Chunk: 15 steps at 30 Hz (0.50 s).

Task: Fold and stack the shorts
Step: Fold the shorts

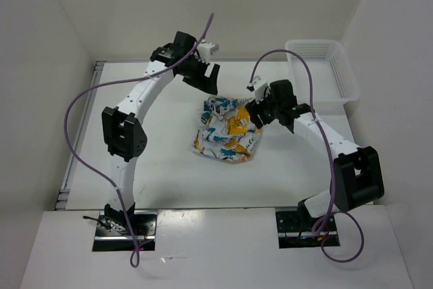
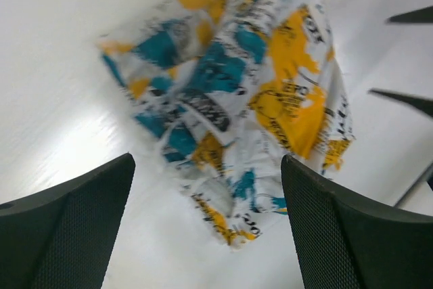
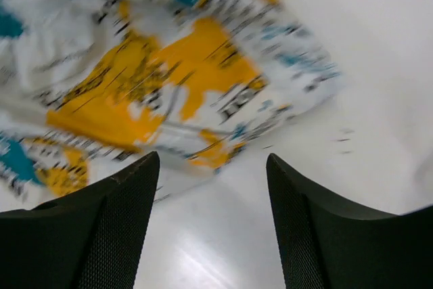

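Note:
I can see the shorts lying bunched, with a crumpled fold running to their gathered edge. Next, my left gripper takes that gathered edge and pulls the shorts' cloth flatter before folding.
The shorts lie folded into a crumpled, roughly square bundle in the middle of the table, white with teal, yellow-orange and black print. My left gripper hovers just beyond their far left corner, open and holding nothing. In the left wrist view the shorts spread out ahead of the open left gripper, whose fingers stand clear of the cloth. My right gripper sits at their right edge, also open. The right wrist view shows the shorts lying beyond the open, unloaded right gripper.
A white mesh basket stands at the back right corner of the table. White walls close in the table at the back and on both sides. Purple cables loop off both arms.

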{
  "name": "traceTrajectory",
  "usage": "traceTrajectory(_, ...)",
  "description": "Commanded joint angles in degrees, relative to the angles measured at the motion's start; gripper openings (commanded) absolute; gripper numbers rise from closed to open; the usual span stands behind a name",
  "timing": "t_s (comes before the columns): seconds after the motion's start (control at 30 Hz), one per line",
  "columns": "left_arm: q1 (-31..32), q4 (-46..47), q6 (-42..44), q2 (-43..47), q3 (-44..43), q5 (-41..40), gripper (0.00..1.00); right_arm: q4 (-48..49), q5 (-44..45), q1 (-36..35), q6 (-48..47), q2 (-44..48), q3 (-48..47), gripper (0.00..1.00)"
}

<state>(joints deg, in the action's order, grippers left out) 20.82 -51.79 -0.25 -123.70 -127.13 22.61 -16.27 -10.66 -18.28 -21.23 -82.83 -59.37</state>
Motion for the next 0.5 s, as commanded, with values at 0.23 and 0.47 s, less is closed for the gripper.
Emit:
traceTrajectory(0.23, 4.8, 5.9, 0.3, -9.2, 5.3, -4.7, 0.95, -6.0, -6.6, -4.7, 1.5, 4.5, 10.2, 0.74)
traceTrajectory(0.47, 4.8, 6.4, 0.3, -10.5, 3.6, -4.7, 0.59, -4.0, -4.0, -10.7, 3.3, 2.7, 11.8, 0.74)
